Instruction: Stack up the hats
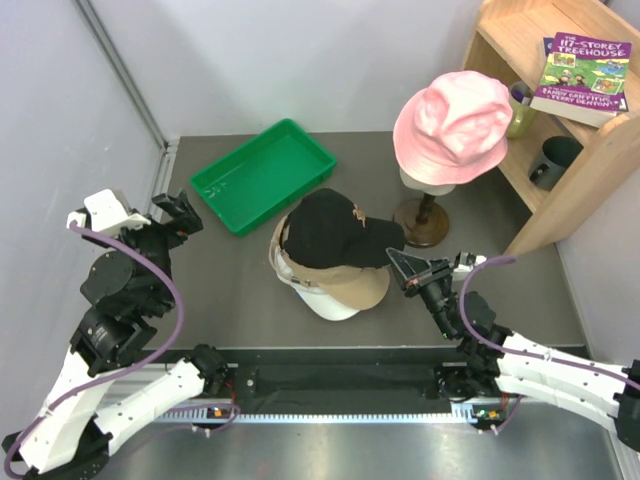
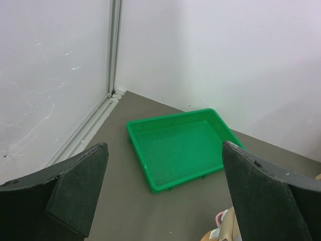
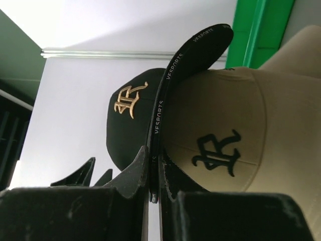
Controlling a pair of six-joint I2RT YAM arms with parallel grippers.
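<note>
I should pull the black cap's back strap [image 1: 284, 234] with my left gripper while my right gripper holds its peak, since that cap sits crooked on the tan cap [image 1: 350, 270].
In the middle of the table a black cap [image 1: 325, 228] lies on a tan cap [image 1: 350, 288], which lies on a white cap [image 1: 330, 303]. My right gripper [image 1: 402, 262] is shut on the black cap's peak, just right of the pile. In the right wrist view the thin peak [image 3: 195, 50] runs between my closed fingers [image 3: 154, 170], with the tan cap [image 3: 241, 125] under it. A pink hat [image 1: 452, 118] sits on a cream head at the back right. My left gripper [image 1: 180, 212] stands open and holds nothing, at the far left beside the green tray.
A green tray [image 1: 262, 172] lies at the back left, also ahead of the left gripper [image 2: 165, 191] as the green tray [image 2: 175, 150]. The head's wooden stand [image 1: 425, 215] is right of the pile. A wooden shelf [image 1: 590, 150] with a book and mugs fills the right corner.
</note>
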